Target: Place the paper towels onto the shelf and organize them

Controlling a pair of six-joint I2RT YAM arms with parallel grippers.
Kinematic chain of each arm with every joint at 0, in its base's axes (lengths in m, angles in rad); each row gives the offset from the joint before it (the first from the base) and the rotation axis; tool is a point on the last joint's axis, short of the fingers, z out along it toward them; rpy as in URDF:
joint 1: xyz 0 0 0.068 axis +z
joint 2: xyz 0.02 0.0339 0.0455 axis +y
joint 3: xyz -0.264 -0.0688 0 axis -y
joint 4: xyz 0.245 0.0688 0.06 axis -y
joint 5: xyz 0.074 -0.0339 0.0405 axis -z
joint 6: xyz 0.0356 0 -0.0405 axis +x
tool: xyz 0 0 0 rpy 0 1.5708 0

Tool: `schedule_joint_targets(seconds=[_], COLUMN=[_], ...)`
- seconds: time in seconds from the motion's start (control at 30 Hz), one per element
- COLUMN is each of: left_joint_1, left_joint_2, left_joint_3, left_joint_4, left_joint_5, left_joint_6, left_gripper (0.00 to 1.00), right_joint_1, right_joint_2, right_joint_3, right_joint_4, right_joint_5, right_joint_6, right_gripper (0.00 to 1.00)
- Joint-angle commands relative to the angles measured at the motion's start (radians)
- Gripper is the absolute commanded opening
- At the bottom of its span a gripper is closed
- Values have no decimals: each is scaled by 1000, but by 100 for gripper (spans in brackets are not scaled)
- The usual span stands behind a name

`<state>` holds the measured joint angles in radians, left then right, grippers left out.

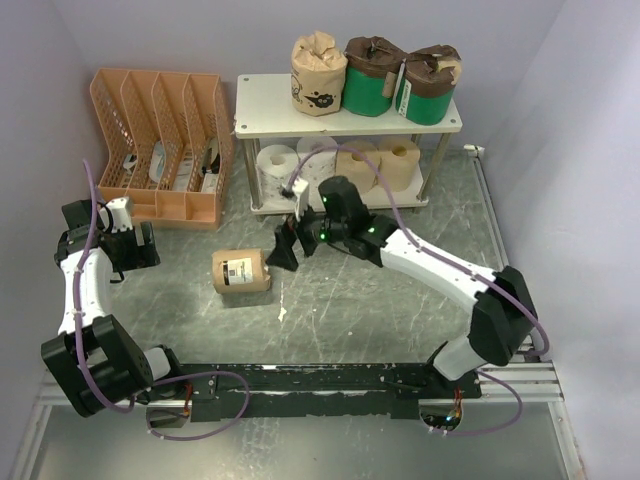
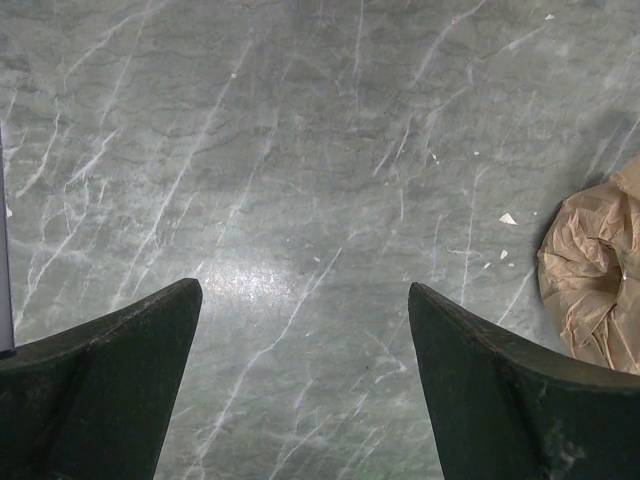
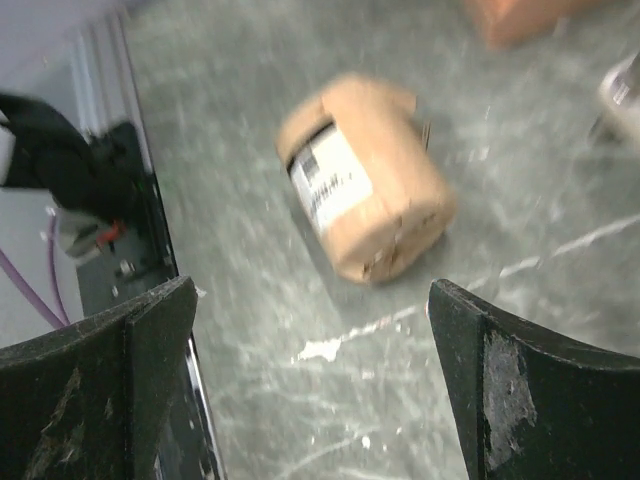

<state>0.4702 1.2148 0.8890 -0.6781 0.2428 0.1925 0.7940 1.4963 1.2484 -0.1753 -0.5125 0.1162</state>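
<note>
I expect the roll [image 1: 240,271] to tip toward upright below that pinched paper end when I lift, because the tan-paper-wrapped roll's creased paper end [image 1: 265,270] faces my right gripper.
One tan-paper-wrapped roll [image 1: 241,271] with a white label lies on its side on the table; the right wrist view shows it [image 3: 365,180] blurred, a short way ahead of the fingers. My right gripper [image 1: 280,252] [image 3: 310,300] is open and empty, just right of that roll. My left gripper [image 1: 148,247] [image 2: 305,290] hangs open over bare table at the far left, the roll's crumpled end [image 2: 592,290] at its view's right edge. The shelf [image 1: 262,108] carries a tan-wrapped roll [image 1: 318,75] and two green-wrapped rolls [image 1: 370,76] on top, and several white and tan rolls [image 1: 360,165] below.
An orange slotted file organizer [image 1: 160,145] stands left of the shelf. A black rail [image 1: 330,380] runs along the near edge between the arm bases. Small white scraps [image 1: 283,313] lie on the grey marbled tabletop [image 1: 350,300].
</note>
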Motion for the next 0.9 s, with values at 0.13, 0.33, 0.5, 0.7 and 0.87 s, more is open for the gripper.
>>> schedule_joint_targets(seconds=[0.13,0.33,0.5,0.7,0.87], left_joint_1=[9,9,10,9,10], left_joint_2=[-1,27,13,-10,-2], left_joint_3=[29,37,36,30,31], left_joint_4=[6,-15,-14,-8,-12], left_joint_5=[-5,41,42,54,58], left_joint_6=[-8,8,8,15,15], left_gripper=[96,96,96,96,96], right_joint_1=[-46,-56,-55,-54,-57], right_joint_2=[70,161,257,277,334], right_joint_3=[-201,-241,-152,-192,-167], right_joint_4=[362,538,425,504,505], right_joint_5=[-115,-110,-15,74,86], right_joint_6=[302,544,604,650,648], right_gripper=[100,100,100,100,93])
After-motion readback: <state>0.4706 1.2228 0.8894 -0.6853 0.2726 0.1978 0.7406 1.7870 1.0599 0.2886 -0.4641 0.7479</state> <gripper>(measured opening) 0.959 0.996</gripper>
